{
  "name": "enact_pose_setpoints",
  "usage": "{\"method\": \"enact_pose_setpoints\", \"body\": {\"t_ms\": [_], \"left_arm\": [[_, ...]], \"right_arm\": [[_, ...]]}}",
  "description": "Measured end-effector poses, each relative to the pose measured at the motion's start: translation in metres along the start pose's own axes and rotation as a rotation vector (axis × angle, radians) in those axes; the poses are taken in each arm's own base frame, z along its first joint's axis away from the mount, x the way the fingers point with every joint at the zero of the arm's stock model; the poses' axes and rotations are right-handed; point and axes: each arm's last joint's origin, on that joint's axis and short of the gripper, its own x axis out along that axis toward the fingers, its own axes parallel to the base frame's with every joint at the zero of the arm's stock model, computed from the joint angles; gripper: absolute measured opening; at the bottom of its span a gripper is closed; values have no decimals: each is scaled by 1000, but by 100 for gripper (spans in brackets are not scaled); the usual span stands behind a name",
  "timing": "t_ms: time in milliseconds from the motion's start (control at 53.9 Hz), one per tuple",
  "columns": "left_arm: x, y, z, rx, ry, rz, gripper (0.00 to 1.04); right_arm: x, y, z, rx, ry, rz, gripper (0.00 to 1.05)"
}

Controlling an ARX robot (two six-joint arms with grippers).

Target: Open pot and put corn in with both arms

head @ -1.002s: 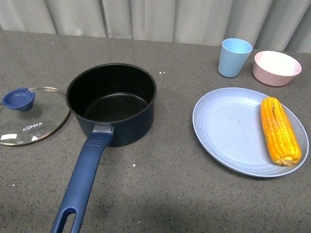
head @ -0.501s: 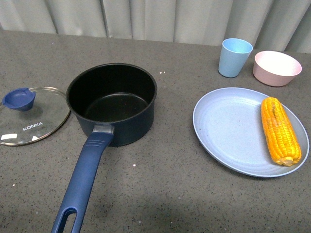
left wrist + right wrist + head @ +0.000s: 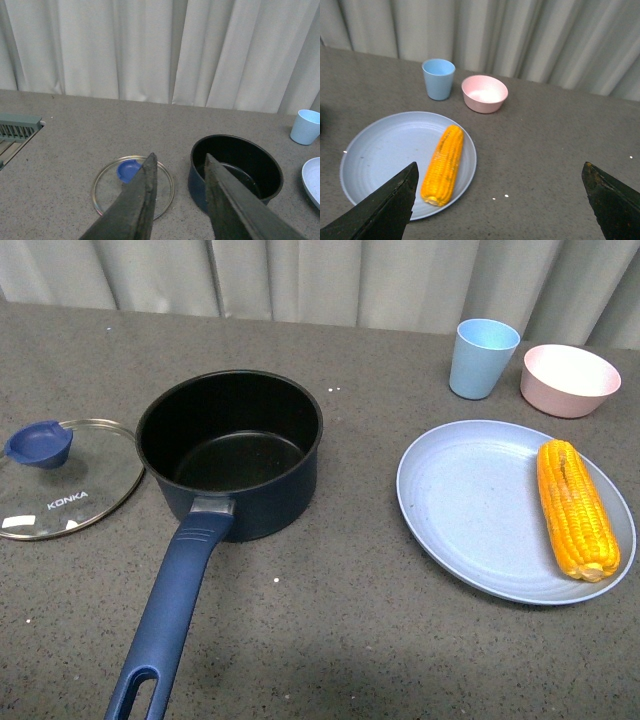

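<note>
The pot's wide opening [image 3: 237, 166] looks big enough for the short corn [image 3: 443, 166], so the corn will lie lengthwise inside the rim of the pot when I put it down in there.
The dark navy pot [image 3: 232, 452] stands open on the grey table, black inside empty, its long blue handle [image 3: 170, 612] pointing toward me. Its glass KONKA lid [image 3: 62, 478] with the blue knob [image 3: 38, 443] lies flat on the table to the pot's left. The yellow-orange corn [image 3: 575, 508] lies on the right side of a light blue plate [image 3: 470, 510]. Neither arm shows in the front view. My left gripper [image 3: 179, 165] is open, held back in front of the lid [image 3: 120, 192] and pot [image 3: 235, 167]. My right gripper [image 3: 501, 177] is wide open and empty, above the table beside the corn [image 3: 443, 164].
A light blue cup [image 3: 482, 358] and a pink bowl [image 3: 568, 379] stand at the back right, behind the plate. Grey curtains hang along the table's far edge. A grey slatted rack [image 3: 15, 127] shows at the table's side in the left wrist view.
</note>
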Motion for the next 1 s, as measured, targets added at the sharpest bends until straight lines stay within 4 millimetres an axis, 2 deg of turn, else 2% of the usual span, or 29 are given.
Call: {"method": "enact_pose_setpoints", "body": {"t_ms": [130,186,241,278,427,501,631,1002], "left_arm": [[0,0,0,0,0,0,74],[0,0,0,0,0,0,88],[0,0,0,0,0,0,100],[0,0,0,2,0,0,98],[0,0,0,3,0,0,98],[0,0,0,3,0,0,98],[0,0,0,3,0,0,98],[0,0,0,3,0,0,98]], "right_arm": [[61,-5,26,-78,143,27,95],[97,-3,20,-97,291,65,95],[125,1,9,-100,408,95,95],[141,5,2,-90,477,112,95],[177,21,-10,-41,585,153,95],[191,32,-15,-8,639,168,95],[204,43,-23,39,695,170,95],[218,55,-36,102,781,132,95]]}}
